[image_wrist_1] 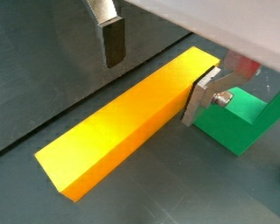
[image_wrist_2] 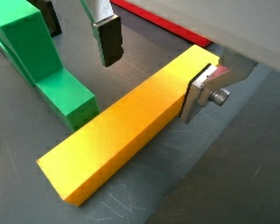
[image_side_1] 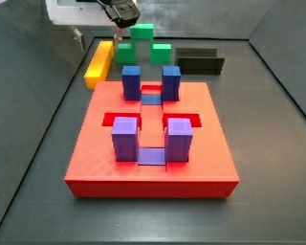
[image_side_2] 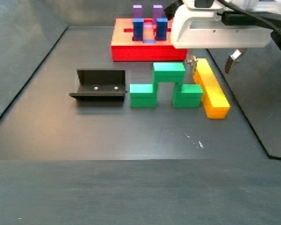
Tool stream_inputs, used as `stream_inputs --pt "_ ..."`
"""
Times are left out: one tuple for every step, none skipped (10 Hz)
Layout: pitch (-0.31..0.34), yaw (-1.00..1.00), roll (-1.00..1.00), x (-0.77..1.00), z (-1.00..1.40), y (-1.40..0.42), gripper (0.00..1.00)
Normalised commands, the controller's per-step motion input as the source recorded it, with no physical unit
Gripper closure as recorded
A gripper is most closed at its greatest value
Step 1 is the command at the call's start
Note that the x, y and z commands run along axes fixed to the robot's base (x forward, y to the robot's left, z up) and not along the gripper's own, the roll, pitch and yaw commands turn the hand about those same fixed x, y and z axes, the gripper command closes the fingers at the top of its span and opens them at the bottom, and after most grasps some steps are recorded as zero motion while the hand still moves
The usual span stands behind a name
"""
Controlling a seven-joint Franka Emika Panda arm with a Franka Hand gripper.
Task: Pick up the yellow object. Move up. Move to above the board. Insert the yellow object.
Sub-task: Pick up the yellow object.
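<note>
The gap (image_side_1: 152,140) between the purple posts is in line with the gap between the blue pair, so the yellow object (image_side_1: 100,65) will go down lengthwise between them when I lower it.
The yellow object (image_wrist_1: 125,122) is a long yellow-orange bar lying flat on the dark floor, also seen in the other wrist view (image_wrist_2: 125,127) and in both side views (image_side_1: 98,63) (image_side_2: 211,90). My gripper (image_wrist_1: 154,68) (image_wrist_2: 154,68) is open and low over the middle of the bar. One finger (image_wrist_1: 199,94) is right beside the bar's side and the other finger (image_wrist_1: 111,39) stands well clear of it. The gripper shows in both side views (image_side_1: 122,17) (image_side_2: 213,61). The red board (image_side_1: 149,144) with blue and purple posts lies apart from the bar (image_side_2: 143,44).
A green stepped block (image_wrist_2: 43,61) (image_side_2: 167,85) stands close beside the bar. The dark fixture (image_side_2: 98,86) (image_side_1: 201,62) stands beyond the green block. Raised tray walls (image_side_2: 38,70) ring the floor.
</note>
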Motion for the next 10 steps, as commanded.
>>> stream_inputs --pt "-0.024 0.00 0.16 0.03 -0.13 0.00 0.00" --pt "-0.034 0.00 0.17 0.00 -0.21 0.00 0.00" --pt "-0.043 0.00 0.18 0.01 -0.19 0.01 0.00" --pt "-0.036 0.00 0.18 0.07 -0.12 0.07 0.00" --pt "-0.026 0.00 0.16 0.12 -0.08 0.09 0.00" --pt "-0.016 0.00 0.14 0.16 -0.03 0.09 0.00" --pt "0.000 0.00 0.13 0.20 0.00 0.07 0.00" --pt "-0.004 0.00 0.13 0.14 -0.05 0.02 0.00" --pt "-0.014 0.00 0.14 0.00 -0.20 0.00 0.00" --pt "-0.021 0.00 0.18 -0.03 -0.26 -0.11 0.00"
